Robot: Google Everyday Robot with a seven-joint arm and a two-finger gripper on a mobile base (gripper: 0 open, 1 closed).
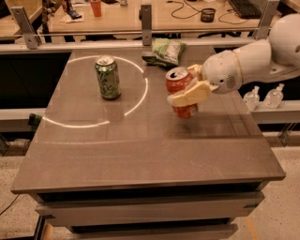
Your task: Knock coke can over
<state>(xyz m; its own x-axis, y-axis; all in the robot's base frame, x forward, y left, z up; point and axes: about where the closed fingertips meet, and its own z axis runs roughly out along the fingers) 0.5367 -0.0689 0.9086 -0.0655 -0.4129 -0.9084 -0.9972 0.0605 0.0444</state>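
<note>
The coke can (177,78) is almost upright in the robot's gripper, so next the gripper raises it clear and turns it level before bringing it down toward the tabletop (203,122).
The coke can (180,86), red-orange with a silver top, sits right of the table's middle and leans a little to the left. My gripper (186,90) reaches in from the right and its cream fingers (192,95) are closed around the can's body, one in front and one behind. The white arm (248,61) runs off to the upper right. A green soda can (108,77) stands upright at the table's back left, well apart from the gripper.
A green chip bag (165,50) lies at the table's (140,154) back edge, just behind the coke can. Two clear bottles (262,97) stand on a ledge to the right. A desk with a red cup (96,7) is behind.
</note>
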